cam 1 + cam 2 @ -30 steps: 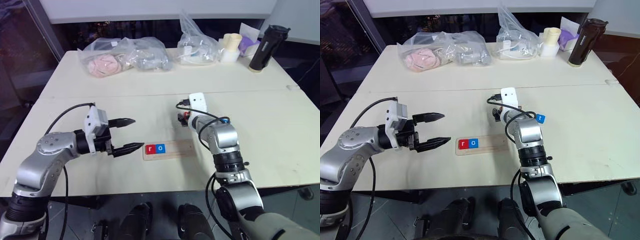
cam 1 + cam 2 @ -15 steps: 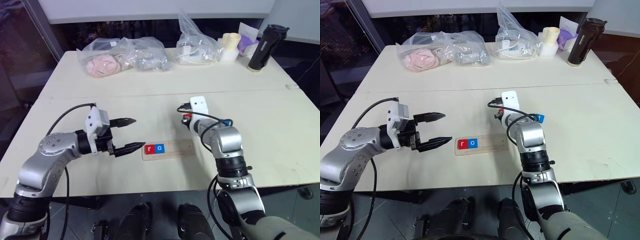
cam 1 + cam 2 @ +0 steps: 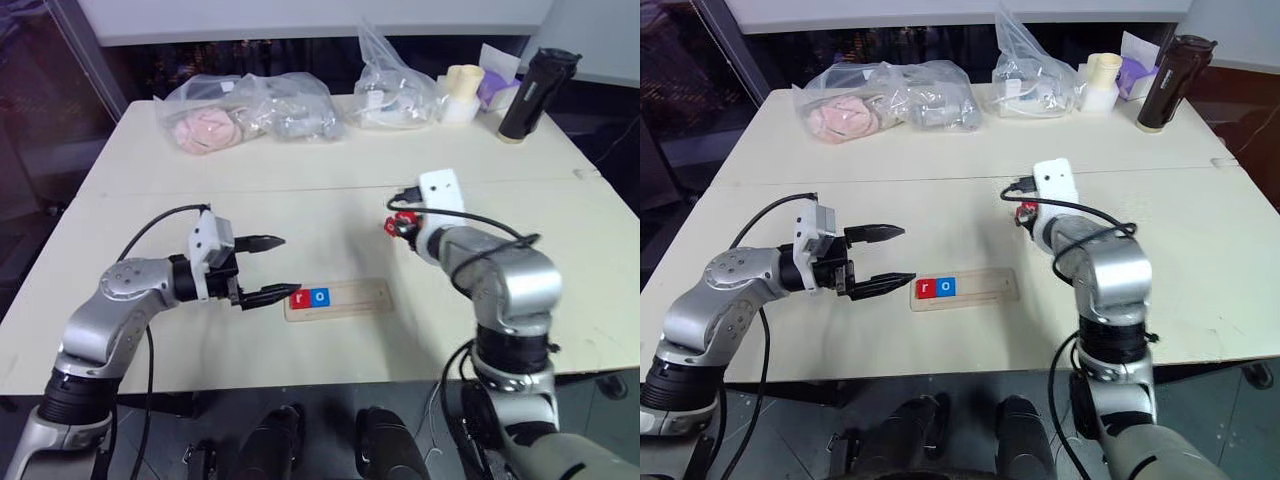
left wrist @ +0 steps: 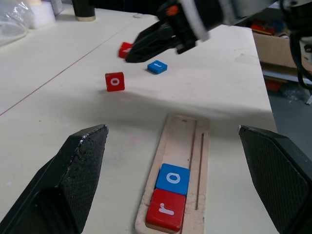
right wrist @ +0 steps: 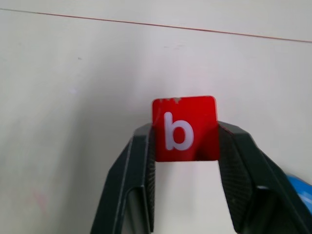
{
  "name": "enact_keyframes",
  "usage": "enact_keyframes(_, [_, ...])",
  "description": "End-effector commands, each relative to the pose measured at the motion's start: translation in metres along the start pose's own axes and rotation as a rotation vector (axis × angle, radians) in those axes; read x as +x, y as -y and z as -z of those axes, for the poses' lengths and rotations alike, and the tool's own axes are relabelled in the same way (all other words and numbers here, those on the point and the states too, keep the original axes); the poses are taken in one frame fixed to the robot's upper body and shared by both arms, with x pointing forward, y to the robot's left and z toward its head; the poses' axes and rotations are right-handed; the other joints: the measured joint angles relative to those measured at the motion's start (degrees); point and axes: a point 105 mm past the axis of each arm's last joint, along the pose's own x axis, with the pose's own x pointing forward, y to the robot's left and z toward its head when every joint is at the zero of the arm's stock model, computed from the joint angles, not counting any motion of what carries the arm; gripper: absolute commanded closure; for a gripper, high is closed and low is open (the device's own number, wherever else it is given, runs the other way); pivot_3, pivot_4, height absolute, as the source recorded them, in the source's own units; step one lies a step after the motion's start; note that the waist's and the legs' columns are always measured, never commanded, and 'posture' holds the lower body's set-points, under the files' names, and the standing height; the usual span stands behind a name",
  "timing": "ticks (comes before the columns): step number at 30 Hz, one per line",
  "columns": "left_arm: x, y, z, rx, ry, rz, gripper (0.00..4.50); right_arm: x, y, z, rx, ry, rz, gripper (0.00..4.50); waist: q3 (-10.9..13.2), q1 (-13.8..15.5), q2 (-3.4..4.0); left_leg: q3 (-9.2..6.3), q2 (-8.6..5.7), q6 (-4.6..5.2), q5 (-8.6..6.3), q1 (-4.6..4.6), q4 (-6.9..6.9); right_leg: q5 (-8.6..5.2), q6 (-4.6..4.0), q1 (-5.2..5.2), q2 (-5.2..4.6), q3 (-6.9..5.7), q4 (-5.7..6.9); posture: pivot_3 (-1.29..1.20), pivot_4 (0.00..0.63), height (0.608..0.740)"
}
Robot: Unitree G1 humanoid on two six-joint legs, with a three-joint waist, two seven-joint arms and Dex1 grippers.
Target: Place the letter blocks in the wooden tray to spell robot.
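The fingers of my right gripper are on the b block's side that must meet the blue o, so I keep going to the clear spot beside the tray and let go.
My right gripper is shut on a red letter block marked "b" and holds it above the table, beyond the right end of the wooden tray. A red "r" block and a blue "o" block lie side by side at the tray's left end. In the left wrist view a red "o" block and a blue block lie loose on the table past the tray. My left gripper is open and level, just left of the tray's left end, holding nothing.
Along the table's far edge lie clear plastic bags, a white cup and a black flask. A seam runs across the table beyond both grippers.
My right gripper has shut on the "b" block, then lifted it and carried it right and back toward me. The left gripper stays open, about where it was.
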Motion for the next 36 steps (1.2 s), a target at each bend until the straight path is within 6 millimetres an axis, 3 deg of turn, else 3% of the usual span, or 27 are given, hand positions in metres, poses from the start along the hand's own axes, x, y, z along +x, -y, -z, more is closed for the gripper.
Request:
enact_keyframes(1, [0.0, -0.001, -0.007, 0.049, 0.01, 0.013, 0.0, -0.022, 0.01, 0.008, -0.015, -0.005, -0.007, 3.34, 0.0, -0.05, 0.0, 0.0, 0.0, 0.0, 0.0, -0.01, 0.0, 0.0, 0.0, 0.0, 0.0, 0.0, -0.01, 0.0, 0.15, 0.738])
enact_keyframes(8, [0.003, -0.003, -0.007, 0.051, 0.011, 0.042, 0.0, -0.045, 0.02, 0.074, 0.003, -0.141, -0.021, 3.34, 0.0, 0.03, -0.03, 0.02, 0.06, 0.03, -0.02, -0.03, 0.01, -0.01, 0.0, 0.01, -0.03, -0.01, -0.05, 0.0, 0.15, 0.738])
enact_keyframes(19, [0.004, -0.001, -0.006, 0.051, 0.006, 0.05, 0.0, -0.049, 0.014, 0.094, 0.01, -0.19, -0.008, 3.34, 0.0, 0.04, -0.02, 0.13, 0.21, 0.03, -0.02, -0.04, 0.12, 0.06, -0.09, 0.02, 0.02, -0.04, -0.11, 0.0, 0.15, 0.738])
enact_keyframes(20, [0.003, 0.0, -0.006, 0.05, 0.005, 0.048, 0.0, -0.049, 0.016, 0.093, 0.0, -0.189, -0.01, 2.19, 0.0, 0.04, -0.02, 0.14, 0.21, 0.02, -0.02, -0.05, 0.12, 0.06, -0.09, 0.03, 0.02, -0.04, -0.14, 0.0, 0.15, 0.738])
enact_keyframes(23, [0.003, 0.001, -0.006, 0.05, 0.003, 0.045, 0.0, -0.051, 0.016, 0.083, -0.091, -0.187, -0.061, 0.95, 0.02, 0.03, 0.0, 0.14, 0.2, 0.02, -0.02, -0.06, 0.12, 0.07, -0.1, 0.02, 0.02, -0.04, -0.15, 0.0, 0.15, 0.738])
enact_keyframes(25, [0.002, 0.001, -0.006, 0.05, 0.002, 0.043, 0.0, -0.057, 0.004, 0.073, -0.205, -0.176, -0.196, 0.03, 0.03, -0.01, -0.01, 0.14, 0.21, 0.02, -0.02, -0.06, 0.13, 0.05, -0.08, 0.03, 0.02, -0.05, -0.16, 0.0, 0.15, 0.738])
enact_keyframes(27, [0.002, 0.0, -0.006, 0.05, 0.002, 0.041, 0.0, -0.065, -0.004, 0.063, -0.306, -0.151, -0.354, 0.03, 0.05, -0.03, -0.03, 0.15, 0.24, 0.03, -0.03, -0.06, 0.14, -0.04, 0.02, 0.05, 0.02, -0.09, -0.18, 0.0, 0.15, 0.738])
enact_keyframes(31, [0.002, 0.0, -0.006, 0.053, -0.002, 0.041, 0.0, -0.068, 0.001, 0.044, -0.455, -0.069, -0.553, 0.03, 0.06, 0.02, -0.06, 0.19, 0.27, 0.09, -0.07, -0.08, 0.15, -0.04, 0.1, 0.15, 0.02, -0.18, -0.35, 0.0, 0.15, 0.738])
enact_keyframes(36, [0.002, 0.001, -0.006, 0.054, -0.008, 0.046, 0.0, -0.051, 0.025, 0.047, -0.698, -0.006, -0.685, 0.03, 0.07, -0.02, -0.06, 0.23, 0.28, 0.17, -0.11, -0.09, 0.16, 0.25, 0.35, 0.39, 0.07, -0.2, -0.89, 0.0, 0.15, 0.738])
